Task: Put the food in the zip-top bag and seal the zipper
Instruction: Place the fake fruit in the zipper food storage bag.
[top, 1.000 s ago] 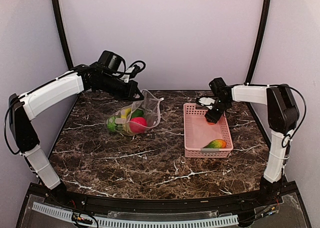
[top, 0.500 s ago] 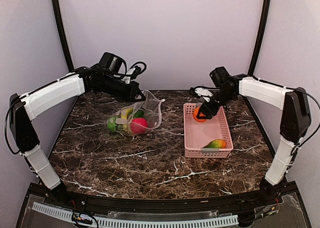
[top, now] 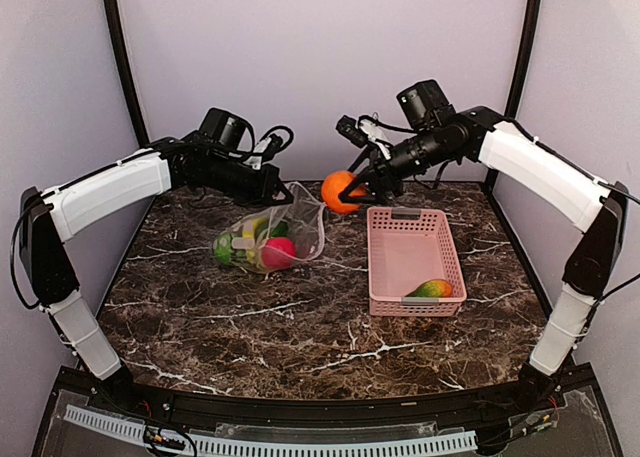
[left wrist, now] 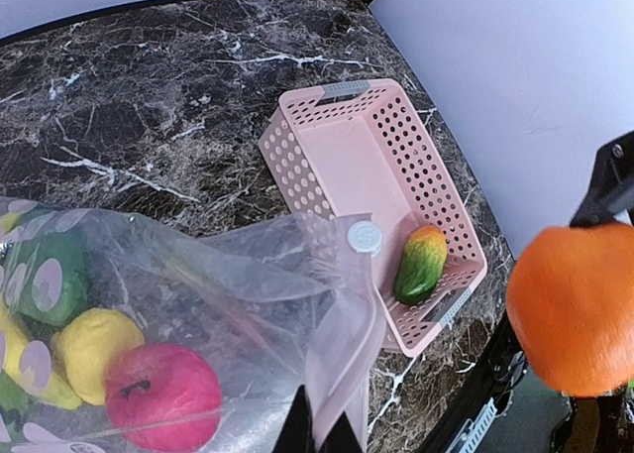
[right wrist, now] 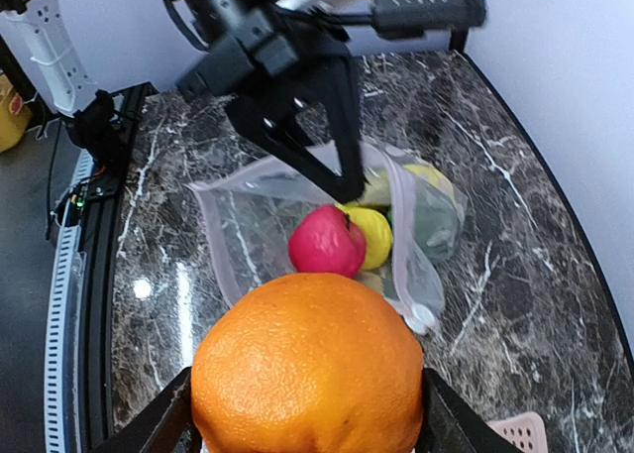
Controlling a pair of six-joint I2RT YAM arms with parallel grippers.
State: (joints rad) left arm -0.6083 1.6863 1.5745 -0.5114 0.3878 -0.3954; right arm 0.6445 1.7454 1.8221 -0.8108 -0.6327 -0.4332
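Note:
The red-pink fruit (top: 279, 253) is close to the opening of the slanting bag, so next my right gripper puts the orange inside and then raises the bag's lower rim (top: 319, 250).
The clear dotted zip-top bag (top: 290, 227) lies left of centre, its mouth held up. My left gripper (top: 280, 190) is shut on the bag's upper lip with the zipper strip (left wrist: 342, 344). Inside lie the red-pink fruit (top: 277, 249), the lemon (left wrist: 91, 346) and green pieces (top: 226, 249). My right gripper (top: 352, 190) is shut on the orange (top: 340, 191) and holds it in the air just right of the bag's mouth. The orange fills the lower middle of the right wrist view (right wrist: 309, 364). The mango (top: 432, 288) lies in the pink basket (top: 385, 277).
The pink lattice basket stands right of centre on the dark marble table (top: 300, 327). Purple walls close in the back and sides. Cables hang by both wrists.
My right gripper has lifted the orange out of the basket and carried it up and left to the bag's mouth. The left gripper has kept its hold on the bag.

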